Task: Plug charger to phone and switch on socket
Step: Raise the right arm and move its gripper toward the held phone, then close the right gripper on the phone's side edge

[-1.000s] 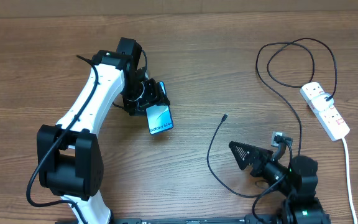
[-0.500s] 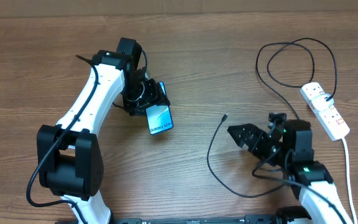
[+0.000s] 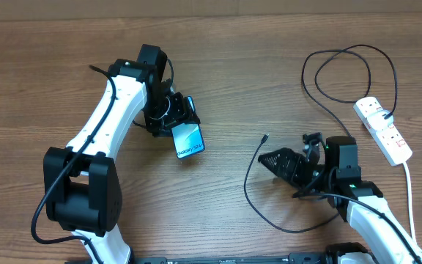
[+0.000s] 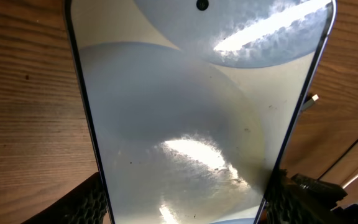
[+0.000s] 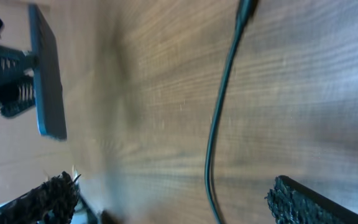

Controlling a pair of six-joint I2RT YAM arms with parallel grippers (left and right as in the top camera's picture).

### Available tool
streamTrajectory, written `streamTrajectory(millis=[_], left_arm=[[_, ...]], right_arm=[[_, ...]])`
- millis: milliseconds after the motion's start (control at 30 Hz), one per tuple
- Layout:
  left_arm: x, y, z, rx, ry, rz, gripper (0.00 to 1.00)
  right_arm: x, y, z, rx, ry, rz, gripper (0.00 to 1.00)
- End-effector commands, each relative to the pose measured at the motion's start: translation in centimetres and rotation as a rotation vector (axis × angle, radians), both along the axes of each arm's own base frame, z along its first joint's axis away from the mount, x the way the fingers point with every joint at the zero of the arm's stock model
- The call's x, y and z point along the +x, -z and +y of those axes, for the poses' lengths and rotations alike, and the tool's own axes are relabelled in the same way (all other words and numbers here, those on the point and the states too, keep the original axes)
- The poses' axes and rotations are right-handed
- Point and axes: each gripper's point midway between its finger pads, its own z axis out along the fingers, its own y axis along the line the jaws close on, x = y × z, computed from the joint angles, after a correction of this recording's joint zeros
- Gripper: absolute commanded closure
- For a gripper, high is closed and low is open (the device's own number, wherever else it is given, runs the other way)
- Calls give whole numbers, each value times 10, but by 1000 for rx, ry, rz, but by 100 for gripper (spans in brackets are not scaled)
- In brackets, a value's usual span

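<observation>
My left gripper pinches the phone midway with its camera end (image 4: 197, 25) jutting past the fingers, so next my right gripper takes the phone by its text end (image 3: 190, 149) first.
My left gripper (image 3: 174, 121) is shut on the phone (image 3: 190, 139), holding it off the table at the left centre; its blue screen with dark text faces up. The phone's glossy face (image 4: 191, 118) fills the left wrist view between my fingers. The charger is a thin black cable (image 3: 249, 192) with its plug tip (image 3: 266, 137) lying free on the wood. My right gripper (image 3: 269, 160) is open, just right of the cable below the tip. In the right wrist view the cable (image 5: 219, 112) runs between my open fingers. The white socket (image 3: 383, 130) lies at the far right.
The black cable loops (image 3: 346, 70) at the back right and runs to the plug in the socket. A thick white cord (image 3: 409, 205) leaves the socket toward the front right edge. The table is bare wood (image 3: 269, 59).
My right arm has swung forward and left, bringing its open gripper up beside the cable near the plug tip. The left arm and phone have not moved.
</observation>
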Motion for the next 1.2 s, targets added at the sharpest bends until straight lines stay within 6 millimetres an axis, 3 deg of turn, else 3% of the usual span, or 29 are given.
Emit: streamTrajectory(millis=[0, 67, 167, 300, 467, 900, 1033, 1167], left_arm=[[5, -9, -5, -12, -2, -16, 49], [4, -9, -5, -11, -3, -14, 49], [6, -8, -4, -7, -25, -11, 49], [12, -8, -4, 0, -75, -19, 50], [19, -9, -5, -7, -134, -23, 49], [27, -9, -6, -11, -273, 3, 49], [32, -9, -7, -9, -322, 0, 49], [38, -9, -6, -1, -398, 3, 49]], right_arm=[[-10, -17, 8, 24, -78, -45, 0], [-25, -10, 1, -32, -73, 0, 0], [-32, 4, -18, -163, -8, 42, 0], [-20, 8, -34, -264, 60, 5, 0], [13, -3, -30, -176, 178, -30, 0], [49, -12, -1, -2, 95, -132, 0], [58, -29, 21, 69, 10, -245, 0], [53, -39, 55, 84, -89, -329, 0]])
